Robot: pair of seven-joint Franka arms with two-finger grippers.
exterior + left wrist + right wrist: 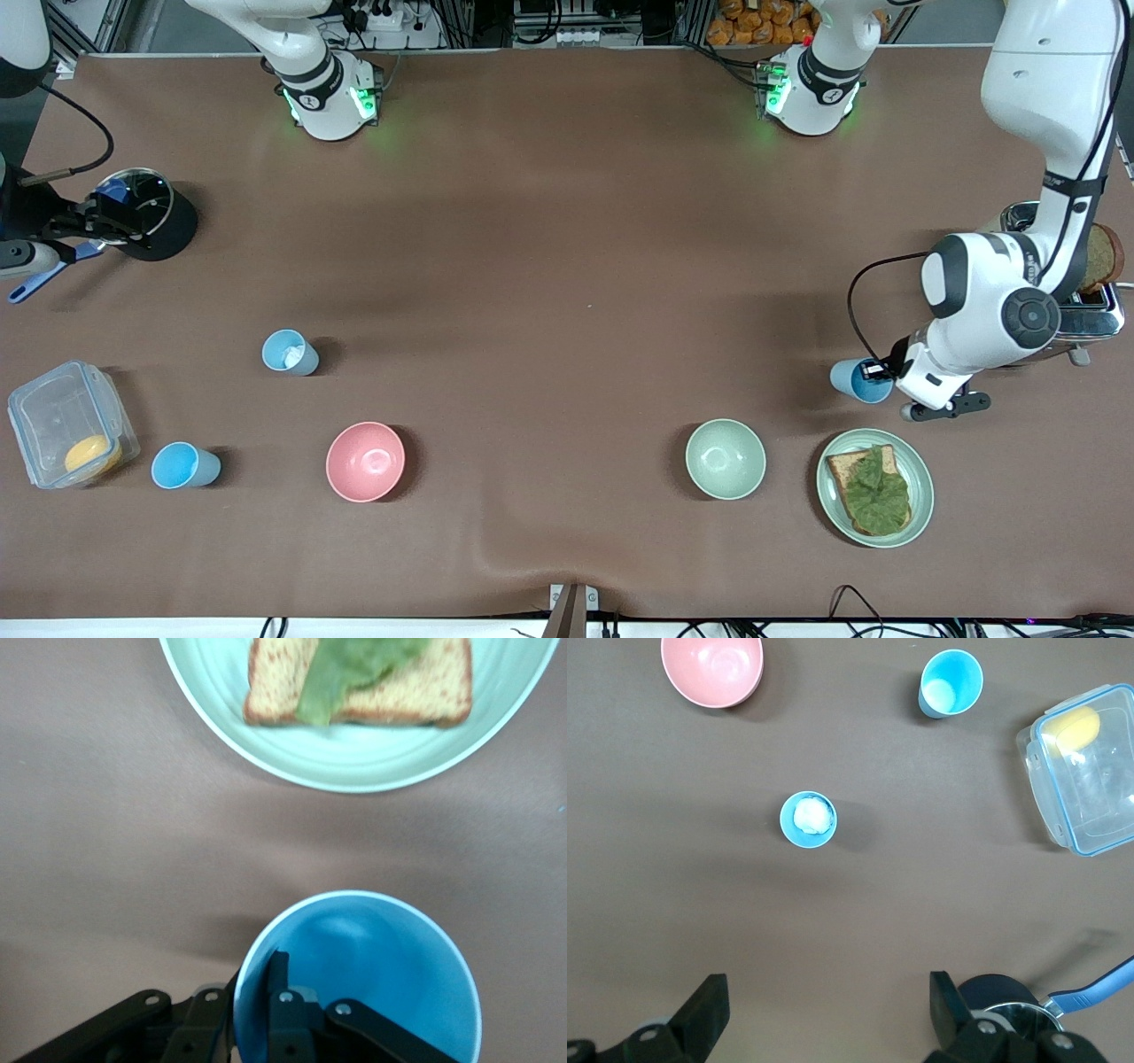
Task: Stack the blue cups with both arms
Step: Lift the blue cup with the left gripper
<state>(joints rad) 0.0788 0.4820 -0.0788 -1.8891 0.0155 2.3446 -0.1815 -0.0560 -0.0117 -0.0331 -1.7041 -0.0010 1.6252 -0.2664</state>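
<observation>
The white bit is sitting lower than the blue cup's rim, so I expect it will stay inside and ride along when I lift that cup and carry it.
Three blue cups are in view. My left gripper is shut on the rim of one blue cup, with one finger inside and one outside, beside the plate at the left arm's end. Whether this cup touches the table I cannot tell. A second blue cup with a white bit inside stands toward the right arm's end. The third blue cup stands nearer the front camera, next to the clear container. My right gripper hangs open and empty over the pot.
A pink bowl and a pale green bowl sit near the front. The plate carries toast with lettuce. A clear container, a lidded pot and a toaster stand at the table's ends.
</observation>
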